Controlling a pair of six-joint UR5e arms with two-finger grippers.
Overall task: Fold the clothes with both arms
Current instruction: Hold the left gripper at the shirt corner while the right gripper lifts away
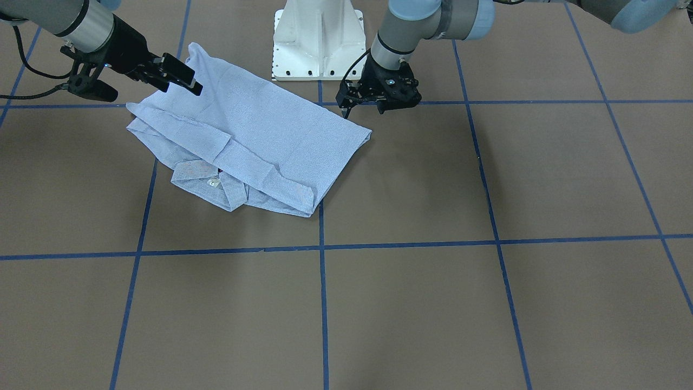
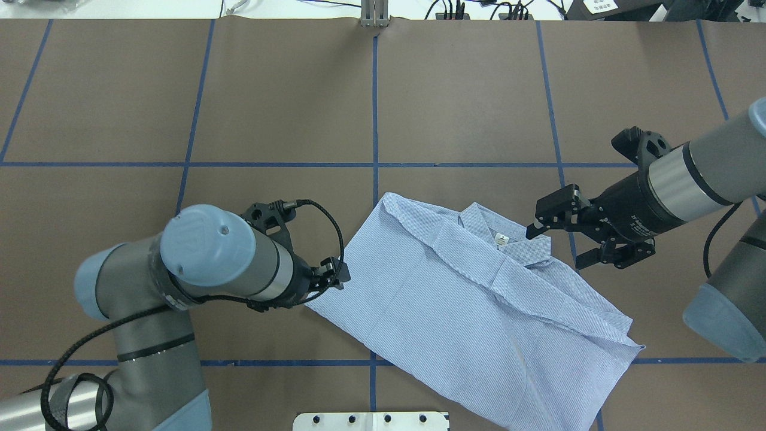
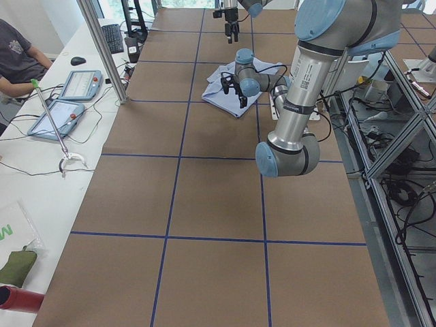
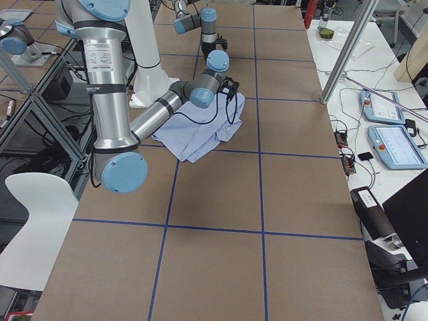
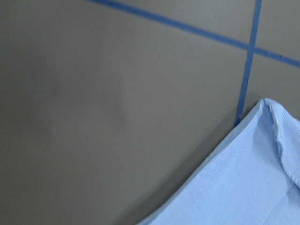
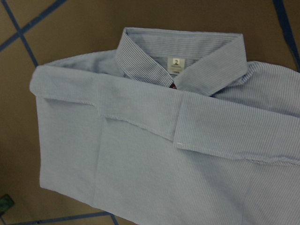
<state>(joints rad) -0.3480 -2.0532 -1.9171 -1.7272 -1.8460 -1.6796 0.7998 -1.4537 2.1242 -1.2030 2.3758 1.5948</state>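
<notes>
I can see the light blue striped shirt lying slanted across the tape grid, so my left gripper should pinch its near corner and turn the shirt straighter before the next fold.
The light blue striped shirt lies flat on the brown table, sleeves folded in over its front and the collar with its label facing up. It also shows from overhead. My left gripper points down at the table just beside the shirt's corner, fingers apart and holding nothing. From overhead, the left gripper sits at the shirt's left edge. My right gripper hovers beside the collar end, wide open and empty. In the front view the right gripper is above the shirt's edge.
The white pedestal base stands just behind the shirt. Blue tape lines grid the brown tabletop. A seated person and tablets are at a side desk. More tablets and cables lie along the other side.
</notes>
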